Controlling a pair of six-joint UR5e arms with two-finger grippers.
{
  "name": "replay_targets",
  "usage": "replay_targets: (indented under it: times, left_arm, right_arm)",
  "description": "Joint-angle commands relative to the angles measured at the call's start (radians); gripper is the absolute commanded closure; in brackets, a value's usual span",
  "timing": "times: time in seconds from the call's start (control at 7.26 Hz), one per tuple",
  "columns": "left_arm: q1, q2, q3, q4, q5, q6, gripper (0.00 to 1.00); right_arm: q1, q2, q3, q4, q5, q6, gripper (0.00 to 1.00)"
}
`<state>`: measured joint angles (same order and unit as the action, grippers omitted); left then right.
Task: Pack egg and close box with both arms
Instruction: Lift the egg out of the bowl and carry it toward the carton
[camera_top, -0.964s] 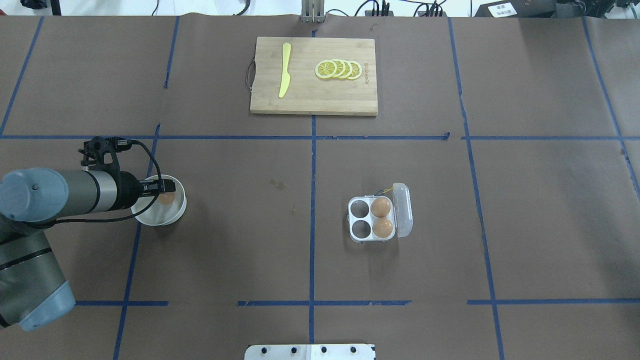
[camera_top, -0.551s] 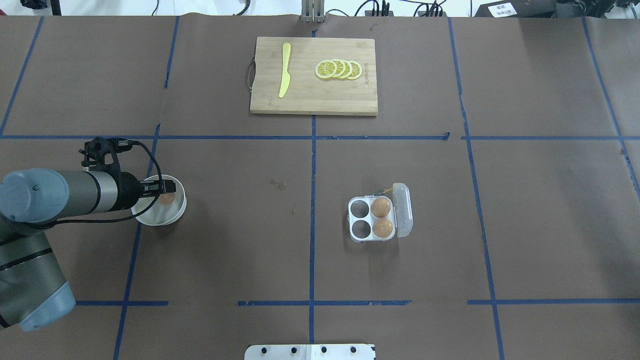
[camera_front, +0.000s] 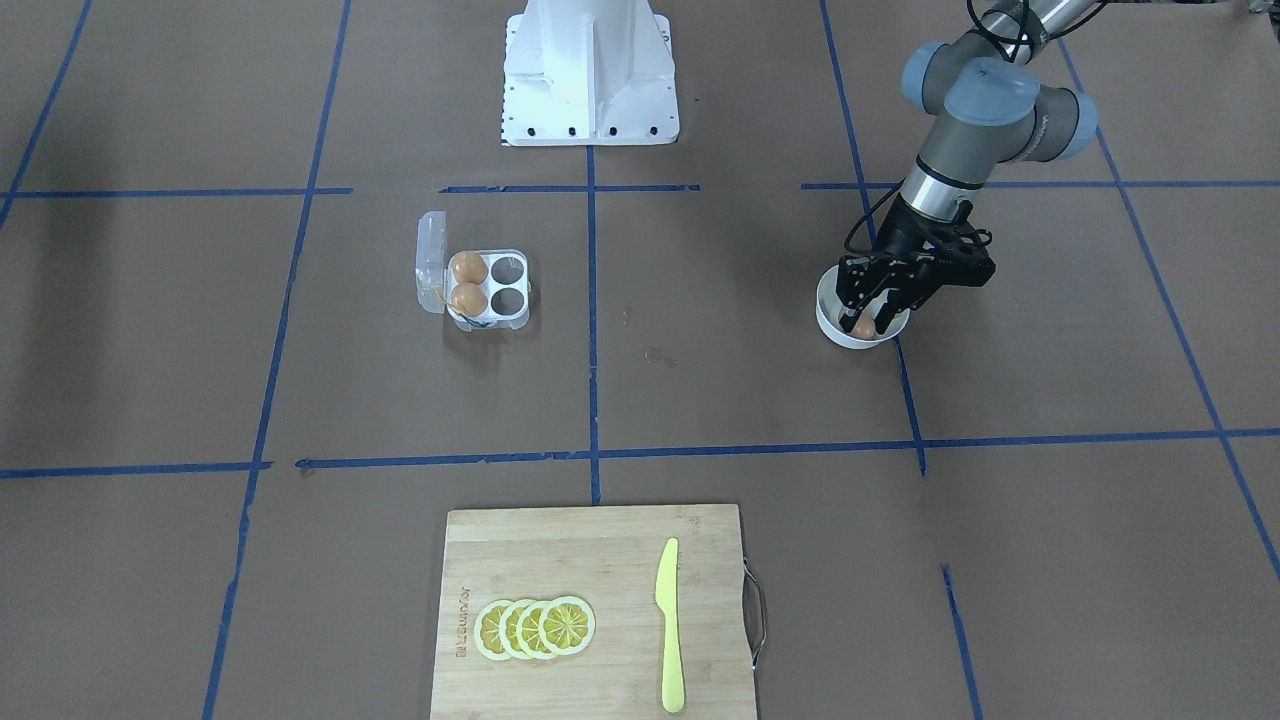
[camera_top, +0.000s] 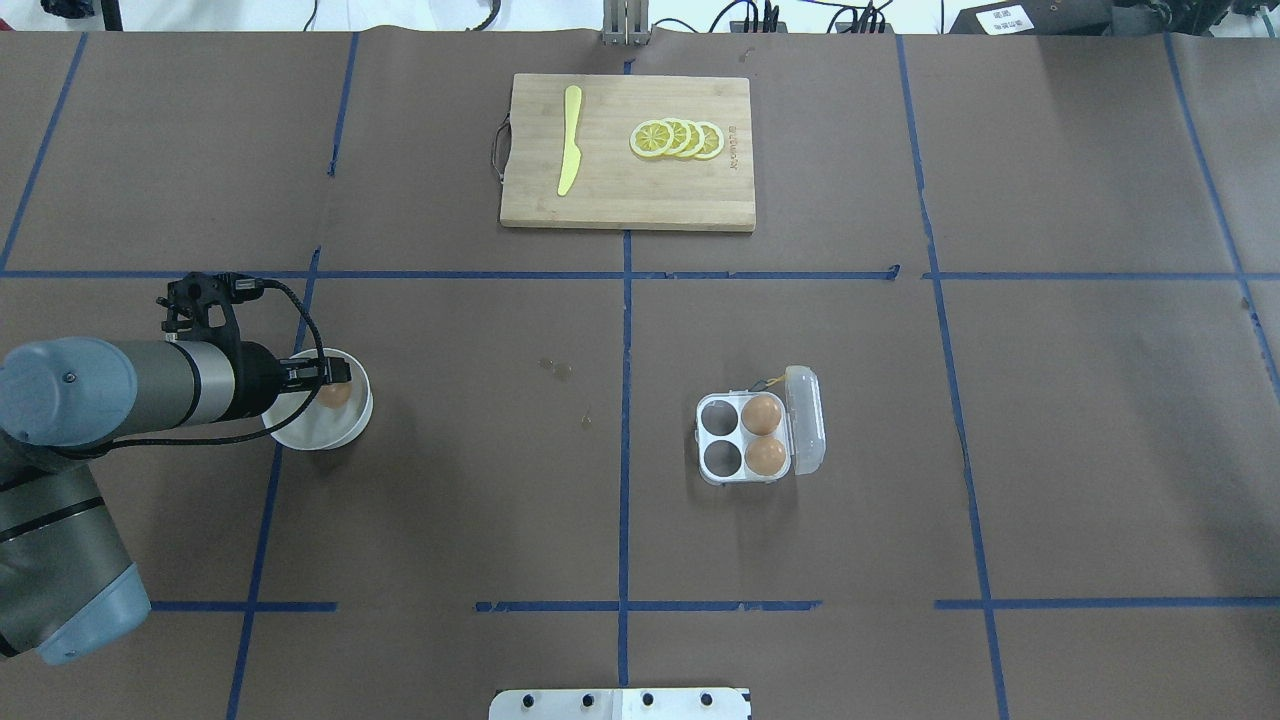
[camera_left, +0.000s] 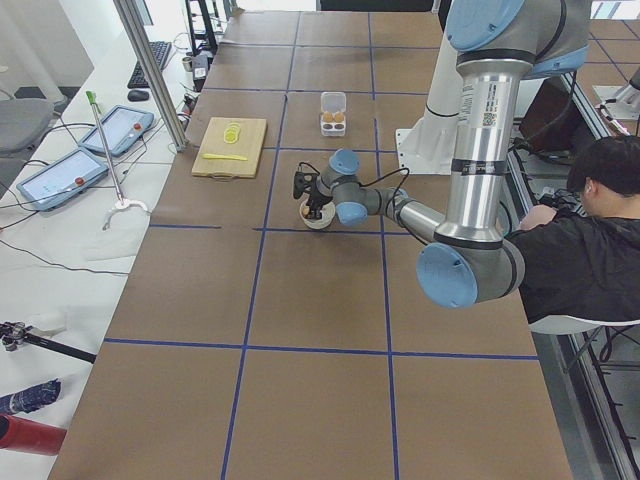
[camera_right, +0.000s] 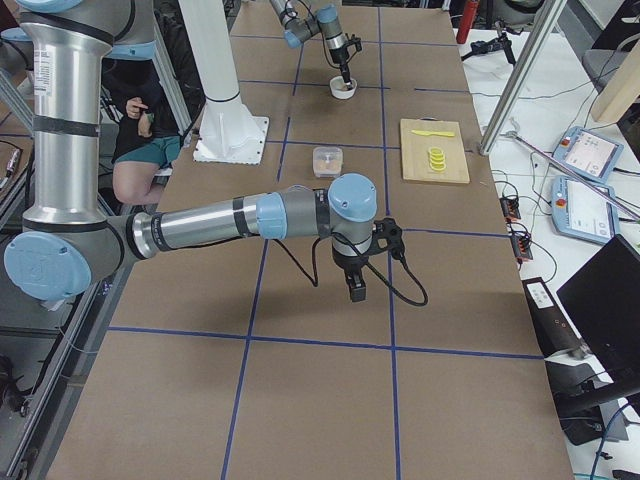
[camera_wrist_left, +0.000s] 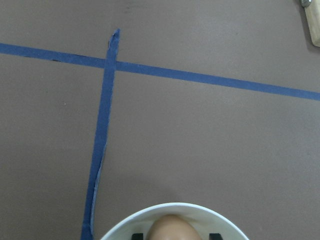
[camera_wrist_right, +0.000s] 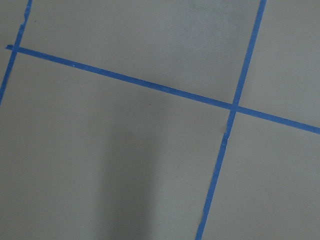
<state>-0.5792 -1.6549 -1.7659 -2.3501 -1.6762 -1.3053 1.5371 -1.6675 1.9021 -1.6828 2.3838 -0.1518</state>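
The bowl's white (camera_front: 828, 307) inside (camera_wrist_left: 209, 222) can be seen around the single orange-brown egg. The bowl will stay behind empty when I pick up the egg.
An orange-brown egg (camera_top: 333, 394) lies in a round white bowl (camera_top: 300, 432) at the table's left. My left gripper (camera_top: 340, 377) reaches down into the bowl. In the left wrist view its black fingertips (camera_wrist_left: 137, 236) are closed on either side of the egg (camera_wrist_left: 171, 227), so it grips the egg. The clear box (camera_top: 712, 470) sits right of centre with its lid (camera_top: 806, 420) open. Two eggs (camera_top: 762, 412) fill its cells by the lid, and the two other cells are empty. My right gripper (camera_right: 356, 290) shows only in the exterior right view, over bare table; I cannot tell its state.
A wooden cutting board (camera_top: 628, 190) with a yellow knife (camera_top: 569, 140) and lemon slices (camera_top: 677, 138) lies at the far middle. The white pedestal (camera_front: 590, 70) stands at the robot's side. An operator (camera_left: 600, 220) sits beside the table.
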Motion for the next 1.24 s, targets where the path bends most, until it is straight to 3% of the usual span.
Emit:
replay_targets:
  times: [0.0,0.69,1.1]
  left_arm:
    - [-0.007,0.013,-0.042,0.000,0.000,0.007,1.00]
    - [-0.019,0.032,-0.136,-0.009,-0.002,0.012,1.00]
    - [-0.008,-0.081,-0.156,-0.009,0.097,0.003,1.00]
  right_arm:
    - [0.000,0.000,0.000,0.000,0.000,0.000,0.00]
    - [0.000,0.005,0.002,0.000,0.000,0.002,0.00]
    - [0.000,0.006,0.003,0.000,0.000,0.002,0.00]
